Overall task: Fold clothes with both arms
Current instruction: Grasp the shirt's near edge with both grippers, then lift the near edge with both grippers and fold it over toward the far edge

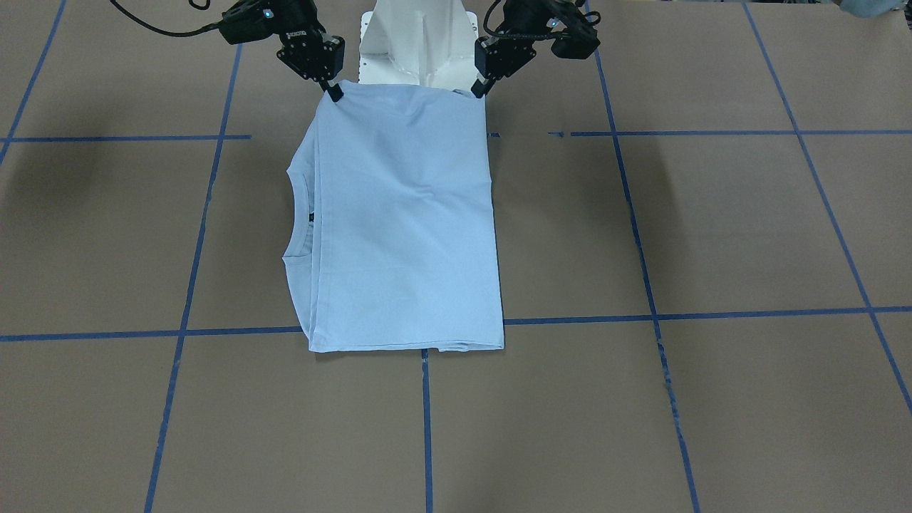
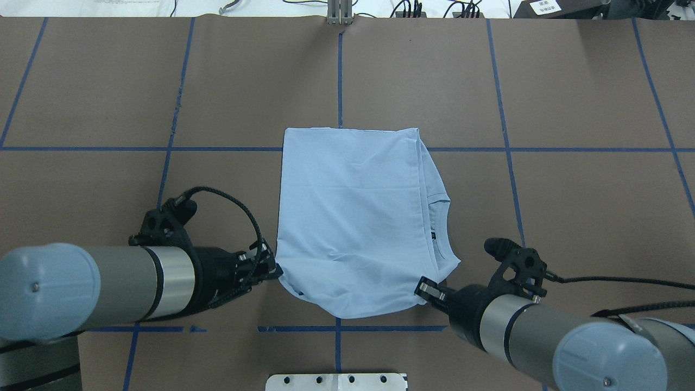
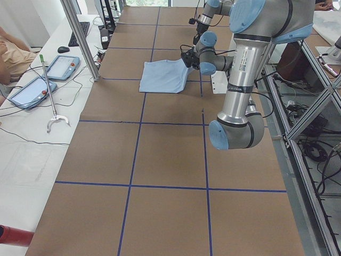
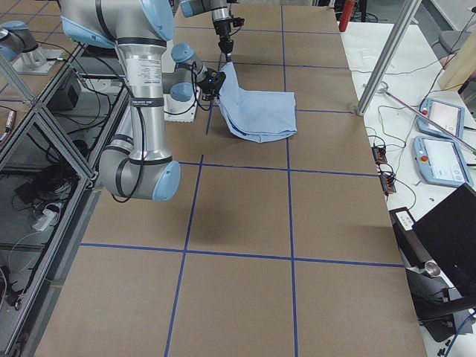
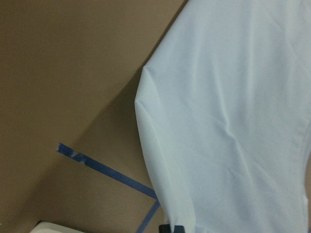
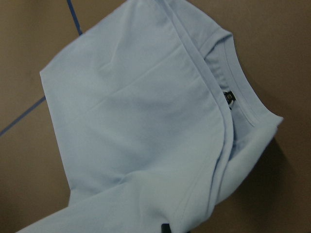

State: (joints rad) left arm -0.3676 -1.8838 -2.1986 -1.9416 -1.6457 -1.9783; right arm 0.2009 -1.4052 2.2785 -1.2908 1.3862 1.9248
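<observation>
My right gripper should carry on moving toward the T-shirt's far edge (image 1: pixel 406 347) and let go of its corner of the T-shirt there, as both (image 1: pixel 350 90) near T-shirt corners are raised level and that far edge lies flat.
The light blue T-shirt (image 1: pixel 406 228) lies folded into a rectangle on the brown table, its collar and dark neck label (image 2: pixel 433 235) on the robot's right side. Its edge nearest the robot is raised off the table. My left gripper (image 2: pixel 274 270) is shut on the near left corner of the T-shirt; it is at the upper right of the front view (image 1: pixel 483 90). My right gripper (image 2: pixel 426 288) is shut on the near right corner by the collar, at the upper left of the front view (image 1: pixel 333 92). The shirt fills most of the right wrist view and about the right half of the left wrist view (image 5: pixel 228 121). The chest print is hidden.
Blue tape lines (image 2: pixel 339 70) divide the brown table into squares. The white pedestal base (image 1: pixel 417 43) stands just behind the raised shirt edge. A metal post (image 3: pixel 80 40) and control tablets (image 3: pixel 61 66) stand along the far side, beyond the table.
</observation>
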